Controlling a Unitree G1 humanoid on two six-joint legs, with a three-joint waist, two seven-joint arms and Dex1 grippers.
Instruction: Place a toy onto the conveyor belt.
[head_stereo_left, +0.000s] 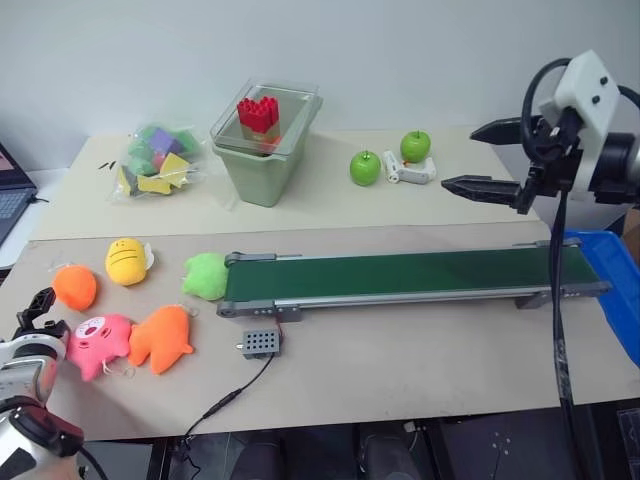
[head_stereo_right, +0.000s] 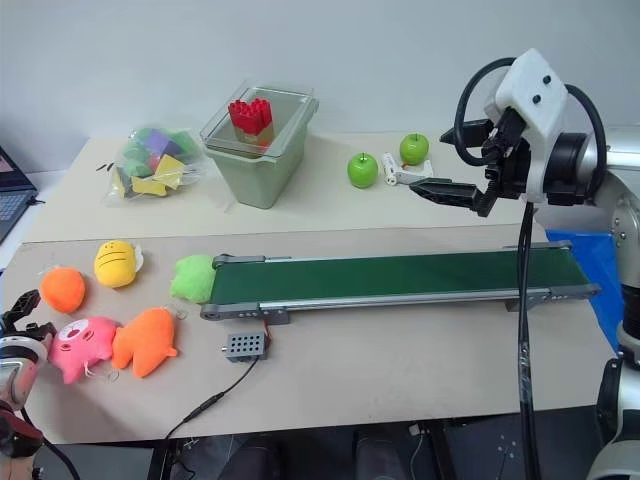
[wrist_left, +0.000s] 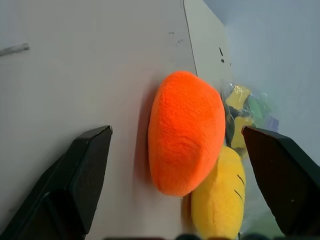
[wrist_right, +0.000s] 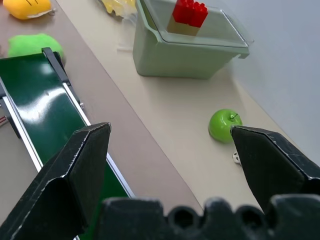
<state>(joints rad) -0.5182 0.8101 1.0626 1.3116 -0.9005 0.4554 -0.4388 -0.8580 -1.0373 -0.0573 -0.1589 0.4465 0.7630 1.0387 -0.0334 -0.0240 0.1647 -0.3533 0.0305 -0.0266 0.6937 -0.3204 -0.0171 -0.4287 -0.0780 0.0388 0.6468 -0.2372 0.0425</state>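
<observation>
The toy (head_stereo_left: 75, 287) looks plain orange, while the pink plush shows a face (head_stereo_left: 92, 328). I should expect to find a hidden face when I pick up the toy.
The toy (head_stereo_left: 75, 286), a small oval orange plush, lies on the table at the far left, well left of the conveyor belt's near end. My left gripper (head_stereo_left: 40, 315) hangs just in front of it, open. In the left wrist view the toy (wrist_left: 186, 132) sits ahead of the two spread fingers (wrist_left: 85, 170), past their tips and untouched. The conveyor belt (head_stereo_left: 400, 272) is a long dark green strip in a grey frame across the table's middle. My right gripper (head_stereo_left: 461, 158) is open and empty, raised above the belt's right part.
Beside the toy lie a yellow plush (head_stereo_left: 127, 260), a pink plush (head_stereo_left: 98, 343) and a flat orange plush (head_stereo_left: 162, 337); a green plush (head_stereo_left: 205, 275) touches the belt's left end. A green bin (head_stereo_left: 265, 150), two apples (head_stereo_left: 365, 167), a bag (head_stereo_left: 155, 160) stand behind. A blue crate (head_stereo_left: 610, 290) sits right.
</observation>
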